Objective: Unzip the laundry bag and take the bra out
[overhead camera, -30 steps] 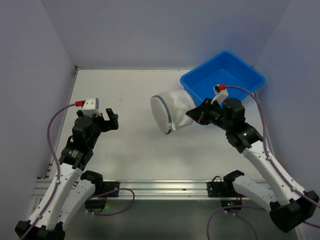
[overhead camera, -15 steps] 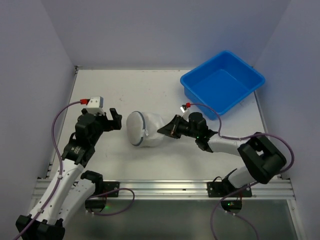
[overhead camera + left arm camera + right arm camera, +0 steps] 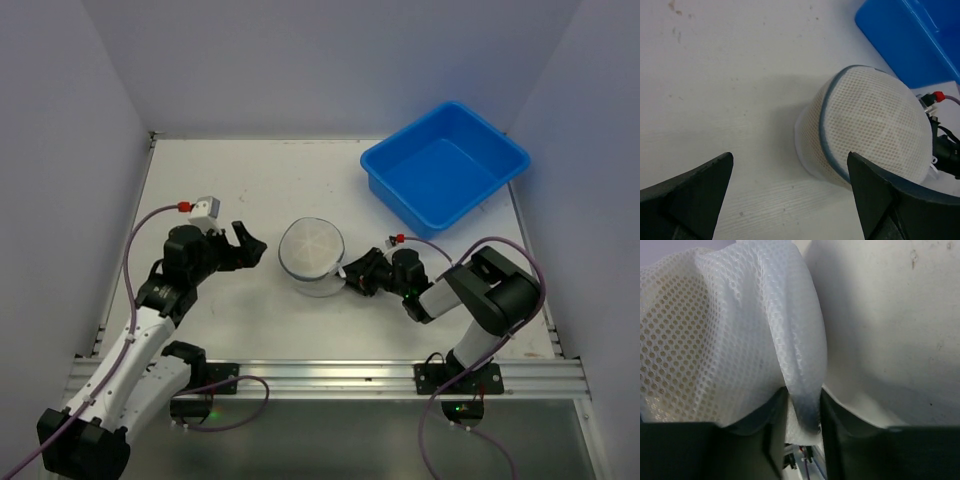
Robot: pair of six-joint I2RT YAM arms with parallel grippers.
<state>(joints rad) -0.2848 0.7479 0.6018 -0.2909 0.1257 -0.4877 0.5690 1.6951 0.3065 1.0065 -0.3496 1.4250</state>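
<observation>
The robot's right gripper is pinching a fold of mesh (image 3: 801,375), so it should open, and the left gripper should hold the laundry bag's near rim (image 3: 307,280) before the robot takes the zipper pull.
The laundry bag (image 3: 312,255), a round white mesh pouch with a dark bluish rim, lies on the table centre. It shows right of centre in the left wrist view (image 3: 875,125) and fills the left half of the right wrist view (image 3: 725,330). My right gripper (image 3: 352,275) is low at the bag's right side, shut on a fold of its mesh (image 3: 802,405). My left gripper (image 3: 248,245) is open and empty just left of the bag, jaws wide apart, not touching it. The bra is hidden inside; only a pale beige tint shows through the mesh.
A blue plastic tub (image 3: 445,165) stands at the back right, its corner showing in the left wrist view (image 3: 920,35). The right arm lies folded low along the table (image 3: 480,290). White walls close the back and sides.
My right gripper carried the bag from beside the tub leftwards and down to the table centre. The left gripper moved right, closer to the bag.
</observation>
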